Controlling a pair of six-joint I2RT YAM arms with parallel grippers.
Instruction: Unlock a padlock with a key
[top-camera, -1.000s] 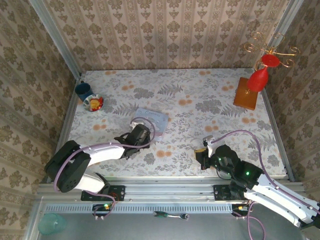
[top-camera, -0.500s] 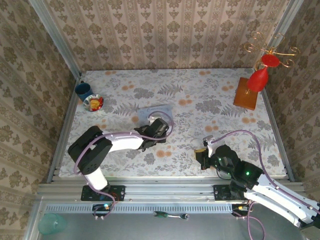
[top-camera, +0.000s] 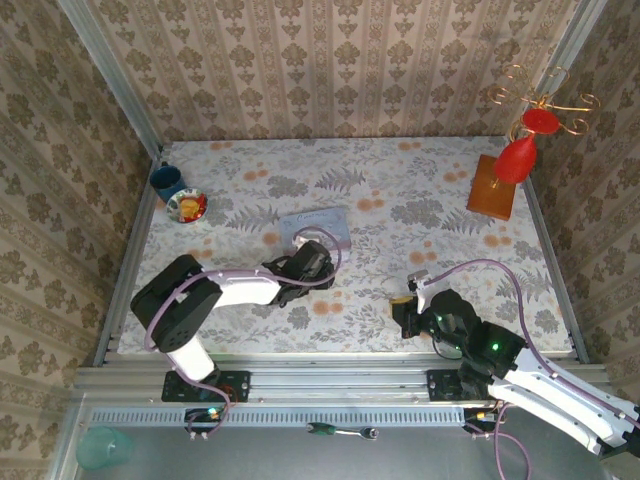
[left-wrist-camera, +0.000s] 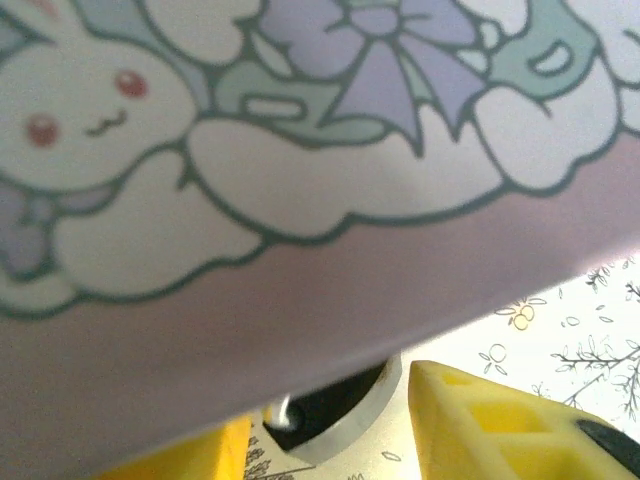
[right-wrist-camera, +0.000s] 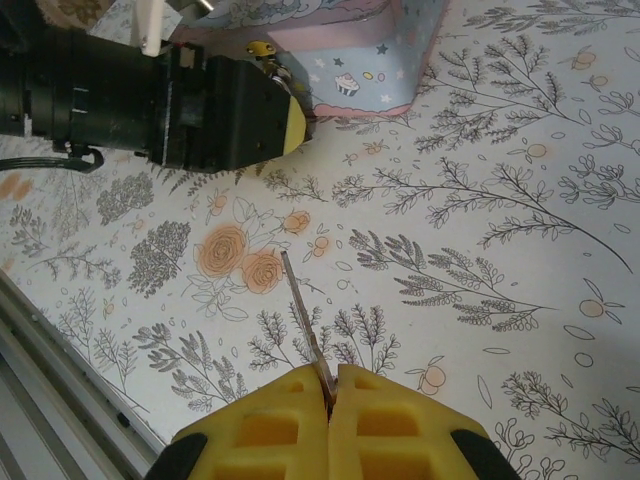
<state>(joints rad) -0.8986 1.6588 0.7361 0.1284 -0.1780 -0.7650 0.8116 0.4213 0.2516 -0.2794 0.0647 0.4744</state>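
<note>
A finger of my left gripper covers the padlock (right-wrist-camera: 279, 72) from the key's side, so my left gripper should first open, move back and pinch the padlock with the ends of its fingers.
The pastel tin (top-camera: 318, 224) with a cartoon rabbit (left-wrist-camera: 300, 200) lies mid-table. At its near edge hangs the tiny padlock, a brass body (right-wrist-camera: 263, 48) with a thin metal loop. In the left wrist view it shows as a dark piece with a grey metal curve (left-wrist-camera: 335, 420), half hidden under the tin. My left gripper (top-camera: 312, 255) (left-wrist-camera: 330, 440) (right-wrist-camera: 290, 125) is open, with its yellow fingers on either side of it. My right gripper (top-camera: 403, 303) (right-wrist-camera: 330, 390) is shut on a thin silver key (right-wrist-camera: 302, 315). The key points at the padlock from some way off.
A blue cup (top-camera: 166, 181) and a small dish of food (top-camera: 187, 206) stand at the far left. A wooden block (top-camera: 492, 187) bearing a red glass (top-camera: 517, 158) and a wire stand sits at the far right. A metal rail (top-camera: 330, 380) runs along the near edge.
A second ago my left arm swung right and the tin turned and shifted toward the back right. In the last half second it barely moved. The right arm has stayed still.
</note>
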